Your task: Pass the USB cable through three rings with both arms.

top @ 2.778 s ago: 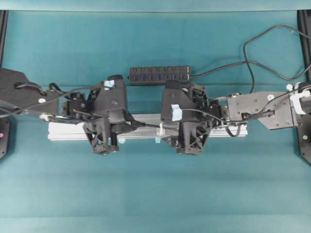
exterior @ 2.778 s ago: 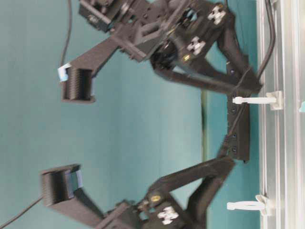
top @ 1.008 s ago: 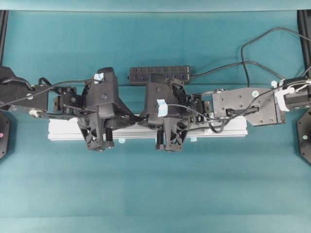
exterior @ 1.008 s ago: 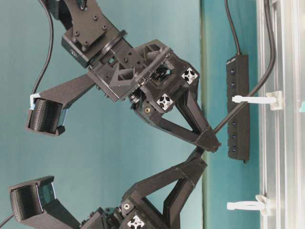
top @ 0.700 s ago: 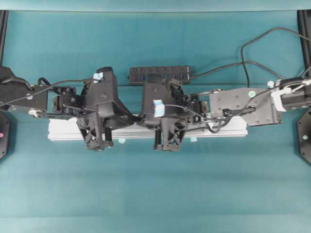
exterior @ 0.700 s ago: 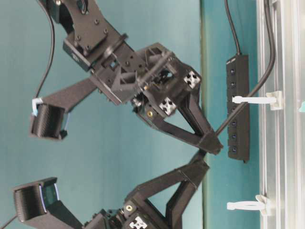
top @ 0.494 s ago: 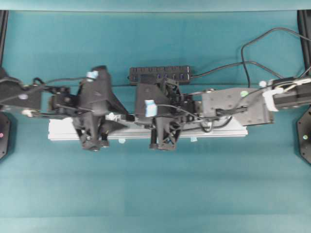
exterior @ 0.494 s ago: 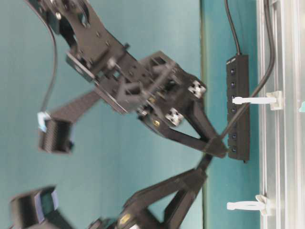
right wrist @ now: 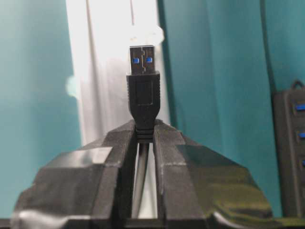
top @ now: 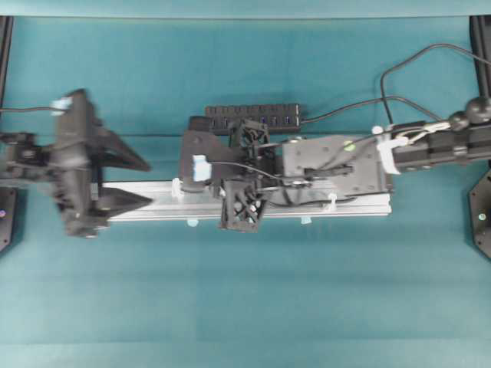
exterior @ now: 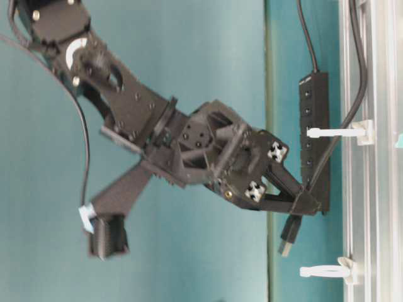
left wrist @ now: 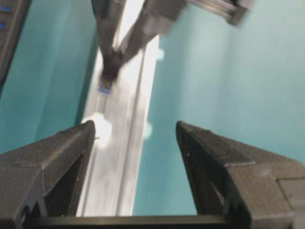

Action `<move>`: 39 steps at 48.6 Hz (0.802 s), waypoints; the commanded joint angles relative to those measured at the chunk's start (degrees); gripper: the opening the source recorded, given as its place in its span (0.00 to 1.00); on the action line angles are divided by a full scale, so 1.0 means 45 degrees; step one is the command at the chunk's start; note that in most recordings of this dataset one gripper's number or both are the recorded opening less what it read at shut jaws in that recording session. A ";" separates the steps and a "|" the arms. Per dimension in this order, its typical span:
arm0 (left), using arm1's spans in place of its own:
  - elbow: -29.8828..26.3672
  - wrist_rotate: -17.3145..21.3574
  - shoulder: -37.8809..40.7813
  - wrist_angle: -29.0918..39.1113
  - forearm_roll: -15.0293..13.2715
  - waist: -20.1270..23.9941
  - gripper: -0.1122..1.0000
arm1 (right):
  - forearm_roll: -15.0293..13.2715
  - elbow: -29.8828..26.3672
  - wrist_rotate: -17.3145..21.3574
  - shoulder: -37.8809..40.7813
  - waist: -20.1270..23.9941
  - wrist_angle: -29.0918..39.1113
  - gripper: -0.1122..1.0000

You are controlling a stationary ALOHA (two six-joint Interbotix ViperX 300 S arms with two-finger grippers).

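The cord bows slackly (top: pixel 305 205) along the rail. I expect the USB cable to come after it through the white ring in a loose curve when I pull its plug (left wrist: pixel 106 81).
My right gripper (right wrist: pixel 144 131) is shut on the USB cable just behind its black plug (right wrist: pixel 143 86). The silver tip points along the rail at a white ring (right wrist: pixel 143 34) close ahead. In the table-level view the plug (exterior: pixel 288 236) hangs past the right gripper (exterior: pixel 308 202), between two rings (exterior: pixel 334 132) (exterior: pixel 324 270); the cord crosses the upper one. From overhead, the right gripper (top: pixel 186 172) sits beside the leftmost ring (top: pixel 176 186). My left gripper (top: pixel 146 182) stands open and holds nothing at the rail's left end. In the left wrist view the left gripper (left wrist: pixel 136 128) faces the distant plug (left wrist: pixel 106 86).
The long silver rail (top: pixel 138 211) carries the rings; another ring (top: pixel 331 203) shows near its right end. A black multi-port hub (top: pixel 253 117) lies just behind the rail, its cord looping off to the right. Teal cloth covers the table.
The left gripper has let go of the cable, opened wide and drawn back to the left. The right gripper has carried the plug leftward along the rail toward the leftmost ring.
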 commanded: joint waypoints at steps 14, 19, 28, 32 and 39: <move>0.0469 -0.0020 -0.1426 0.1133 0.0020 -0.0020 0.78 | 0.0059 -0.1152 -0.0742 0.1055 -0.0254 0.1152 0.04; 0.0508 -0.0020 -0.1426 0.1152 0.0020 0.0000 0.78 | 0.0254 -0.1133 -0.1133 0.1191 -0.0137 0.1426 0.04; 0.0527 -0.0020 -0.1387 0.1152 0.0039 0.0078 0.78 | 0.0254 -0.0820 -0.1191 0.1055 0.0098 0.1289 0.04; 0.0527 0.0000 -0.1367 0.1152 0.0020 0.0117 0.78 | 0.0254 -0.0801 -0.1191 0.1055 0.0137 0.1133 0.04; 0.0547 -0.0020 -0.1348 0.1152 0.0020 0.0215 0.78 | 0.0254 -0.0879 -0.1211 0.1055 0.0137 0.0938 0.04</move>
